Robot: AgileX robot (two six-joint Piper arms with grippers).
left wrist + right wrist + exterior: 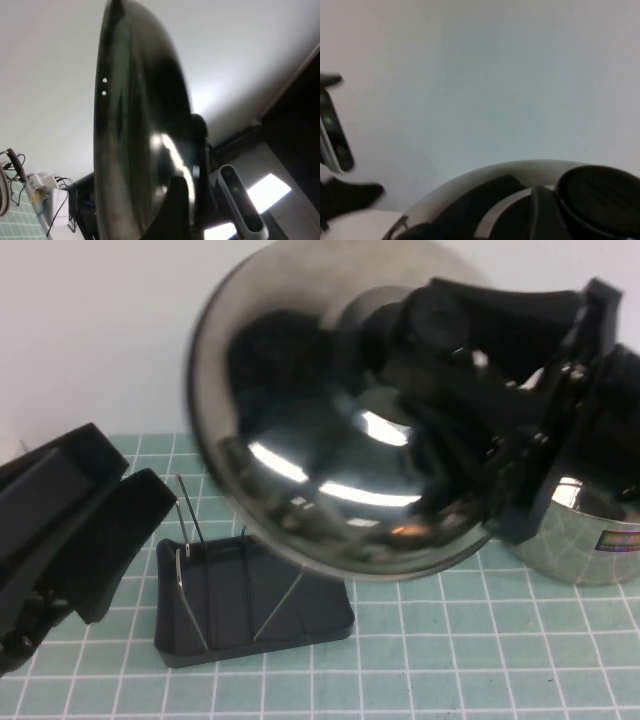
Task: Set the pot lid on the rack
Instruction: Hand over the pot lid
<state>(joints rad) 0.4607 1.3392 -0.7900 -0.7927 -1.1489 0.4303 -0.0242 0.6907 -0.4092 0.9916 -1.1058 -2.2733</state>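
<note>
Next, my left gripper grabs the lid's rim (198,405) and lowers the lid into the rack, because my right gripper is holding the pot lid by its black knob (601,201).
The pot lid (330,450) is held up on its edge in the air, its shiny domed side facing me, its lower rim just above the back of the rack (250,600). My right gripper (440,340) comes in from the right and is shut on the lid's black knob (600,200). The lid's rim (485,175) shows in the right wrist view, and the lid shows edge-on in the left wrist view (135,140). My left gripper (135,480) is open and empty, high at the left, beside the rack.
The steel pot (585,535) stands at the right, behind the right arm. A green grid mat (450,660) covers the table. A camera bar (242,202) shows in the left wrist view.
</note>
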